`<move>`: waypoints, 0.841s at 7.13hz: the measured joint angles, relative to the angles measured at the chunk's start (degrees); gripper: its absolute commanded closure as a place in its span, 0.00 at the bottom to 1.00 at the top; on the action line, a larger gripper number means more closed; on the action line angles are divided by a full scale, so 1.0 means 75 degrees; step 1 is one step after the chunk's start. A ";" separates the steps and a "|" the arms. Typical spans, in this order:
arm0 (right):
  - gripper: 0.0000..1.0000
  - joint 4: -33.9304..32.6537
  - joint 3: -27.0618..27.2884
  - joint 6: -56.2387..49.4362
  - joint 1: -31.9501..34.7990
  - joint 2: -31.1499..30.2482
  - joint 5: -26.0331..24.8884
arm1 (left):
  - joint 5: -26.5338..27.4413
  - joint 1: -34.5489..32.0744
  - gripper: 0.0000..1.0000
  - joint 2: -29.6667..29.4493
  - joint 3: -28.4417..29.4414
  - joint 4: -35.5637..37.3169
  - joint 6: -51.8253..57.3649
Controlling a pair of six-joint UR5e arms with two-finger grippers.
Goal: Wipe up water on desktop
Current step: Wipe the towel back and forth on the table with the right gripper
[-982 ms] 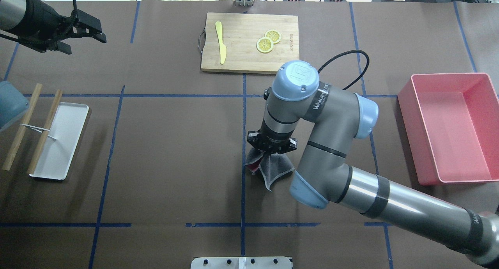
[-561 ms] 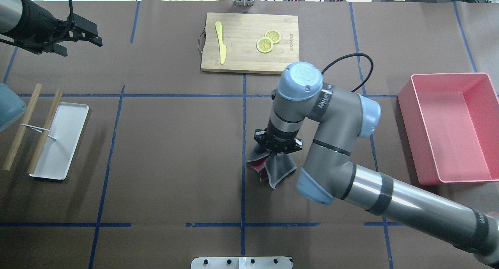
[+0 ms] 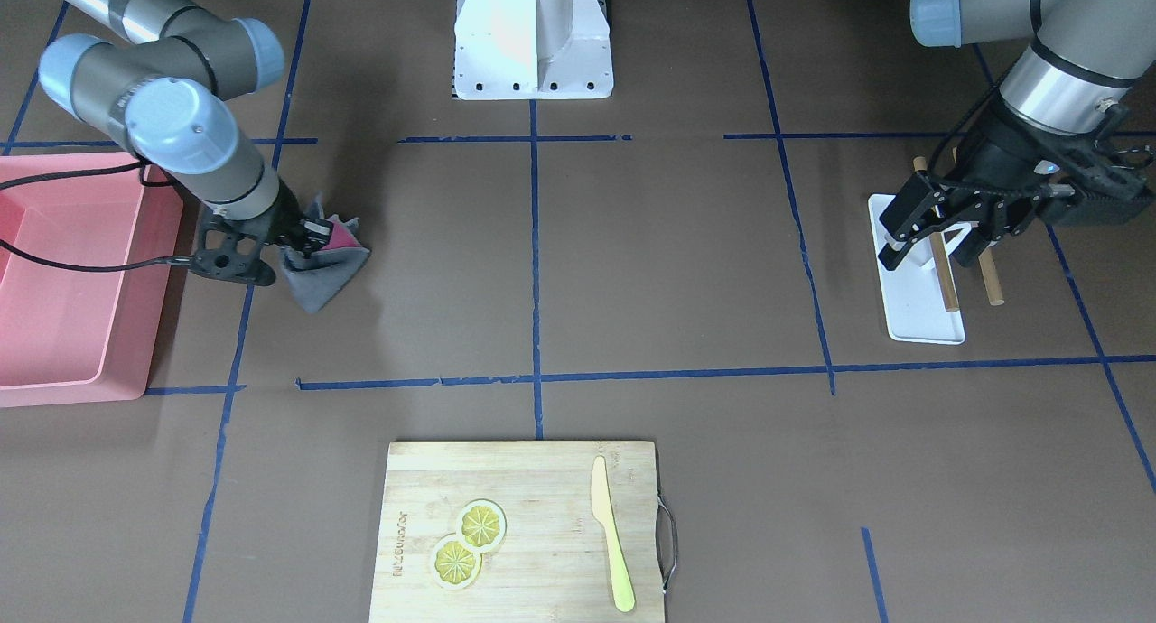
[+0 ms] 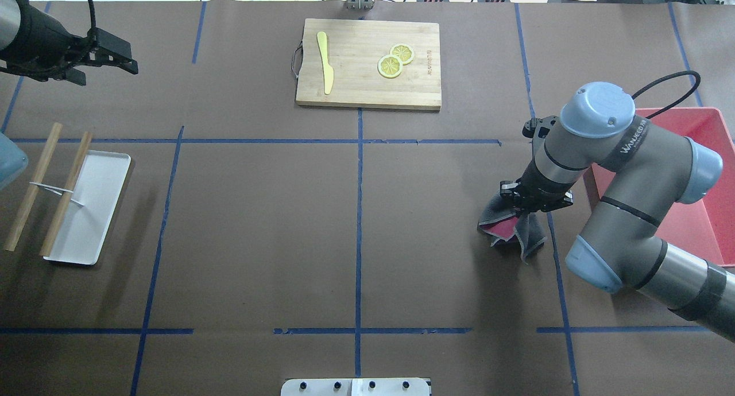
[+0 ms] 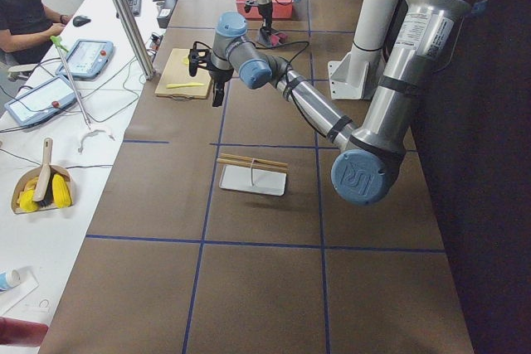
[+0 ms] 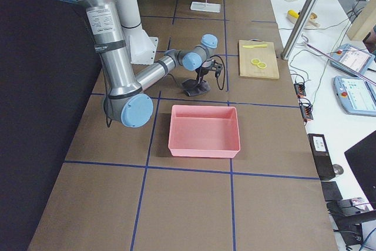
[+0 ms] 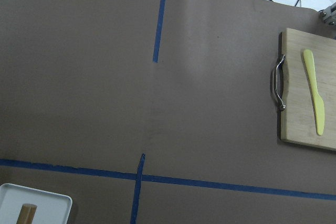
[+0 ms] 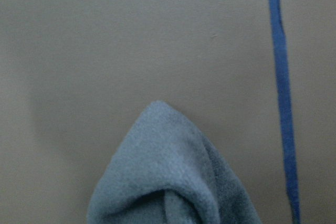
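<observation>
The pink bin's side (image 3: 150, 282) is close to the grey cloth. I should use my right gripper to sweep the cloth back toward the middle of the desktop (image 3: 461, 255).
The desktop (image 4: 258, 224) is a dark-brown surface with blue tape lines; I see no water on it. My right gripper (image 4: 531, 208) is shut on a grey cloth with a red inner side (image 4: 513, 228), which hangs down onto the desktop just left of the pink bin. The gripper (image 3: 307, 235) and cloth (image 3: 327, 266) also show in the front view, and the cloth's grey tip (image 8: 168, 182) shows at the bottom middle of the right wrist view. My left gripper (image 4: 127, 57) is open and empty, held above the far left; in the front view it (image 3: 930, 244) hovers over the white tray.
A bamboo cutting board (image 4: 367, 89) with a yellow knife (image 4: 325, 63) and two lemon slices (image 4: 395, 60) lies at the far middle. A pink bin (image 4: 712, 110) stands at the right. A white tray (image 4: 97, 201) with two wooden sticks (image 4: 34, 186) lies at the left.
My right arm has carried the cloth to the right, from the table's middle line to beside the pink bin. My left gripper has drifted slightly left.
</observation>
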 measured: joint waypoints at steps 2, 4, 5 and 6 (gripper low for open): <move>1.00 -0.0142 -0.0185 0.0218 -0.0437 0.0584 -0.0138 | 0.0002 -0.0026 0.00 0.0007 0.0004 -0.0001 0.0015; 1.00 -0.0295 -0.0754 0.1141 -0.0914 0.1886 -0.0203 | 0.0003 -0.0044 0.00 0.0007 0.0013 0.0007 0.0020; 0.99 -0.0291 -0.1160 0.1645 -0.1122 0.2552 -0.0254 | 0.0000 -0.0044 0.00 0.0008 0.0021 0.0007 0.0022; 0.99 -0.0278 -0.1591 0.2055 -0.1276 0.3163 -0.0307 | -0.0005 -0.0046 0.00 0.0008 0.0022 0.0003 0.0020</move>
